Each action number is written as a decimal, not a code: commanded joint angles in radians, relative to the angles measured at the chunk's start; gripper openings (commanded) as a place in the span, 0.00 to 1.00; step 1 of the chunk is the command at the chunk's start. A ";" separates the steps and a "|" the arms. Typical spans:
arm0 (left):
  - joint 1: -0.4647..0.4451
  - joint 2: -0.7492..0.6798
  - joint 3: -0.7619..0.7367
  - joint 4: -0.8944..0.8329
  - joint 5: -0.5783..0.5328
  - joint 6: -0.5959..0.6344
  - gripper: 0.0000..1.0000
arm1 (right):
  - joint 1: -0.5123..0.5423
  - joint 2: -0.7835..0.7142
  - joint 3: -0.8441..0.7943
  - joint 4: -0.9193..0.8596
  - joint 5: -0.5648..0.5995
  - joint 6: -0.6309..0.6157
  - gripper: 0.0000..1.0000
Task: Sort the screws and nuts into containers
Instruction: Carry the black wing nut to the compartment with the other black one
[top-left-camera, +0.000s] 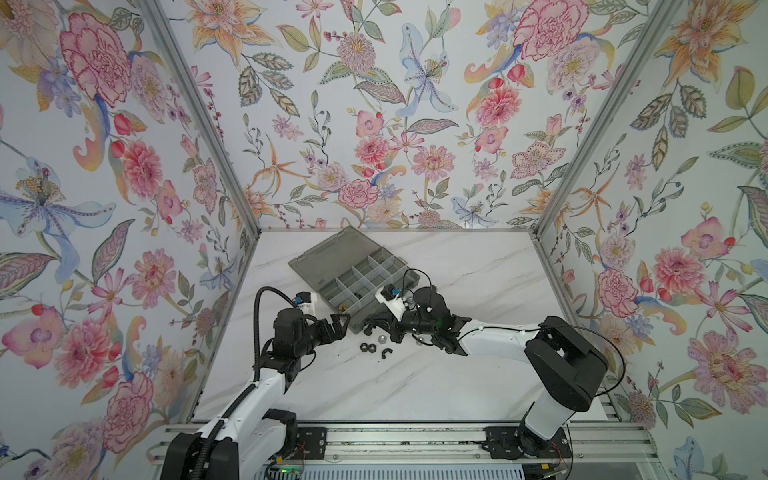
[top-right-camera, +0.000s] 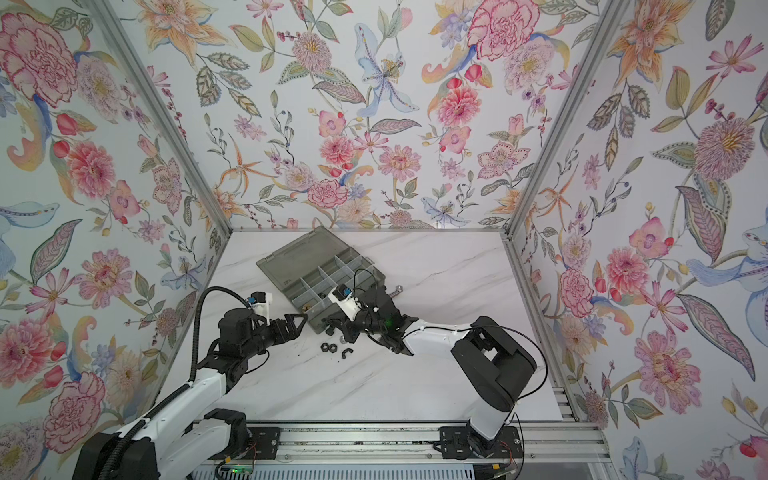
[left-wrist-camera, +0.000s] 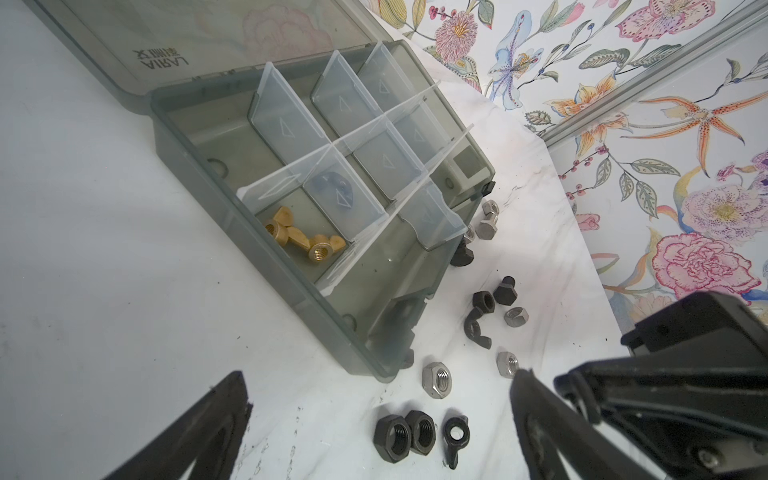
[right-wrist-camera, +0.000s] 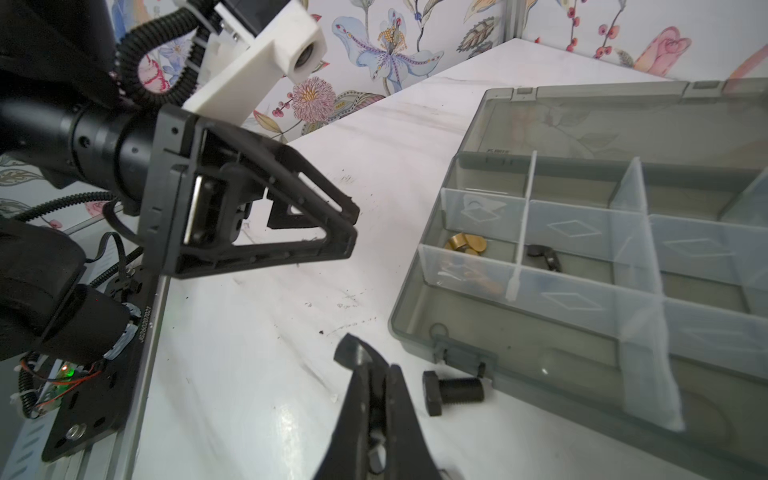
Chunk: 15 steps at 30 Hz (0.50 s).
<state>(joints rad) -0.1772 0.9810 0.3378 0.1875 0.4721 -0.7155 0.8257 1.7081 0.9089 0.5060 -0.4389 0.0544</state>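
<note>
A matching dark piece (right-wrist-camera: 545, 256) lies in the compartment (right-wrist-camera: 577, 265) beside the brass wing nuts, so the robot's right gripper continues to move the dark winged piece toward it until the winged piece hangs inside.
The smoky-grey organizer box (left-wrist-camera: 278, 266) lies open on the marble table, lid (top-left-camera: 328, 253) flat behind it. Brass wing nuts (left-wrist-camera: 305, 241) sit in the middle compartment of its near end, and a dark piece (right-wrist-camera: 544, 255) lies in the one beside it. Loose nuts lie by the box: two black hex nuts (left-wrist-camera: 405, 434), a silver hex nut (left-wrist-camera: 440, 380), a black wing nut (left-wrist-camera: 455, 436). A black bolt (right-wrist-camera: 453, 390) rests against the box wall. My left gripper (left-wrist-camera: 380, 374) stands open over them. My right gripper (right-wrist-camera: 376, 370) is shut, pinching a small dark winged piece (right-wrist-camera: 351, 353) at its tip.
More black and silver nuts and bolts (left-wrist-camera: 486, 224) lie scattered along the box's side toward the back. In both top views the two grippers (top-left-camera: 343, 322) (top-left-camera: 374, 325) face each other closely at the box's near corner. Flowered walls close in the table.
</note>
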 joint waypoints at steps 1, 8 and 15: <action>-0.006 -0.022 -0.012 0.003 0.016 0.006 0.99 | -0.034 0.036 0.082 -0.066 -0.028 -0.041 0.04; -0.006 -0.025 -0.008 -0.003 0.019 0.008 0.99 | -0.074 0.164 0.253 -0.118 -0.004 -0.038 0.04; -0.005 -0.025 -0.009 -0.002 0.018 0.007 0.99 | -0.083 0.298 0.413 -0.162 0.053 -0.030 0.04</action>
<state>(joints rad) -0.1772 0.9684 0.3378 0.1871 0.4721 -0.7155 0.7502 1.9697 1.2633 0.3763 -0.4133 0.0303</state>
